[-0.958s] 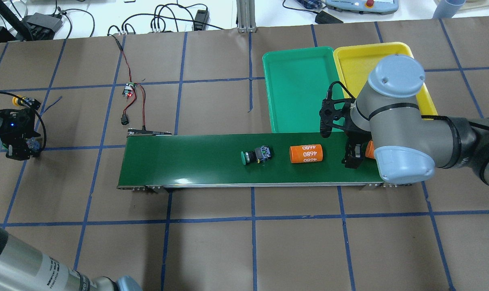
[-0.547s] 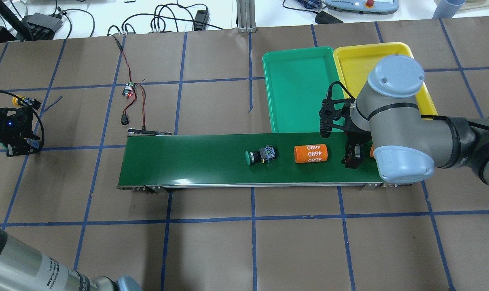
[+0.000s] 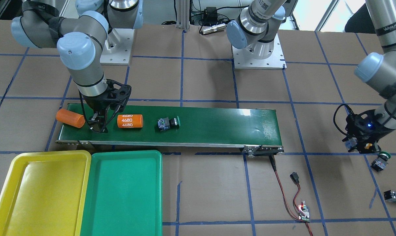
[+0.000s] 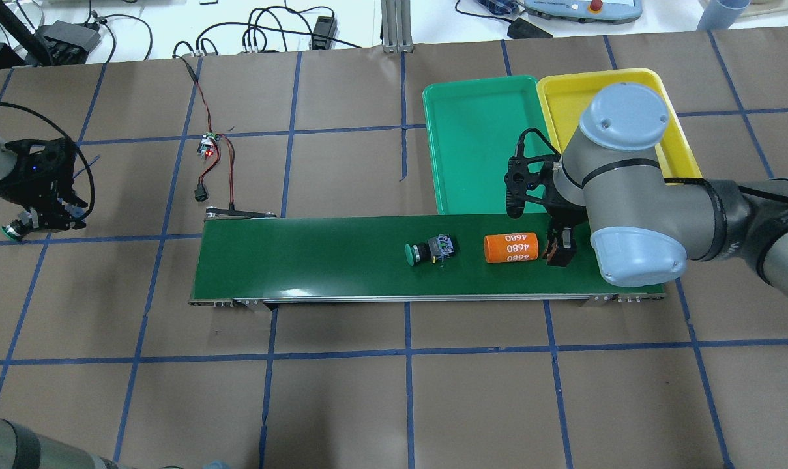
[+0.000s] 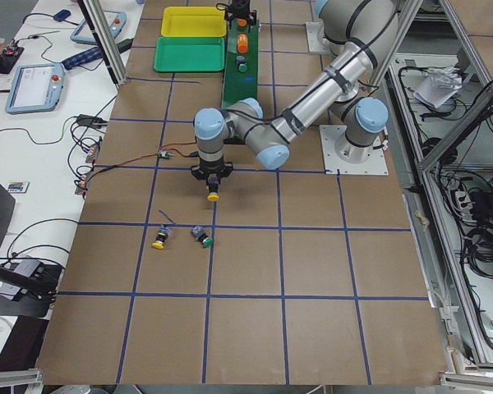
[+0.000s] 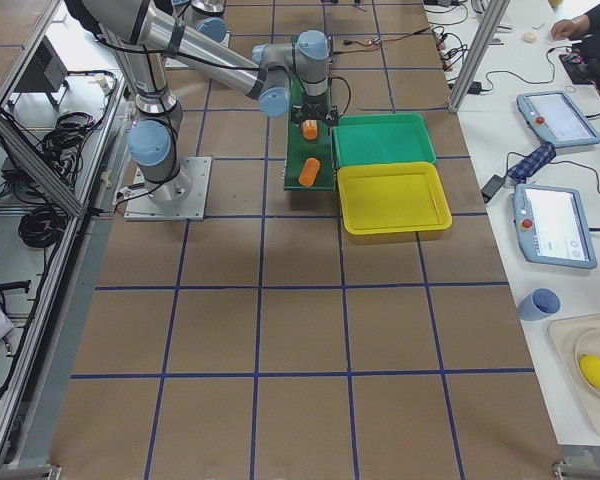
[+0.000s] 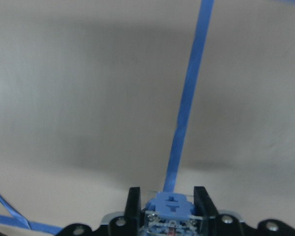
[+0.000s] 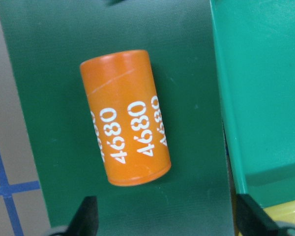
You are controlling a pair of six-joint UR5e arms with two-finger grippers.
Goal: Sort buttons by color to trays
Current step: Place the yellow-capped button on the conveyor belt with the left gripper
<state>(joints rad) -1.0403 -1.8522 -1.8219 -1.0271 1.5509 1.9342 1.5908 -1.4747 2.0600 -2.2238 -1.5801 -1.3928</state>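
The robot should expect the plain orange cylinder (image 3: 70, 118) to fall off while the robot places the yellow-capped button on the belt, because the cylinder sticks out over the belt's end (image 3: 62, 125).
A green button (image 4: 426, 252) lies on its side on the conveyor belt (image 4: 315, 260). My right gripper (image 4: 558, 251) is open and empty low over the belt, just right of the orange "4680" cylinder (image 4: 511, 248), which fills the right wrist view (image 8: 125, 130). My left gripper (image 3: 361, 144) is shut on a yellow-capped button (image 5: 214, 195), its blue body (image 7: 169, 206) showing between the fingers. A green button (image 3: 381, 160) and a yellow button (image 3: 394, 196) lie on the table near it. The green tray (image 4: 478, 98) and yellow tray (image 4: 563, 111) are empty beyond the belt.
A plain orange cylinder (image 3: 70, 118) lies at the belt's end behind my right gripper. Red and black wires with a small circuit board (image 4: 206, 146) run from the belt's other end. Blue tape lines grid the brown table.
The belt carried the green button and the "4680" cylinder to the right, closer to my right gripper, which shifted slightly left. My left gripper closed on its button and lifted it off the table.
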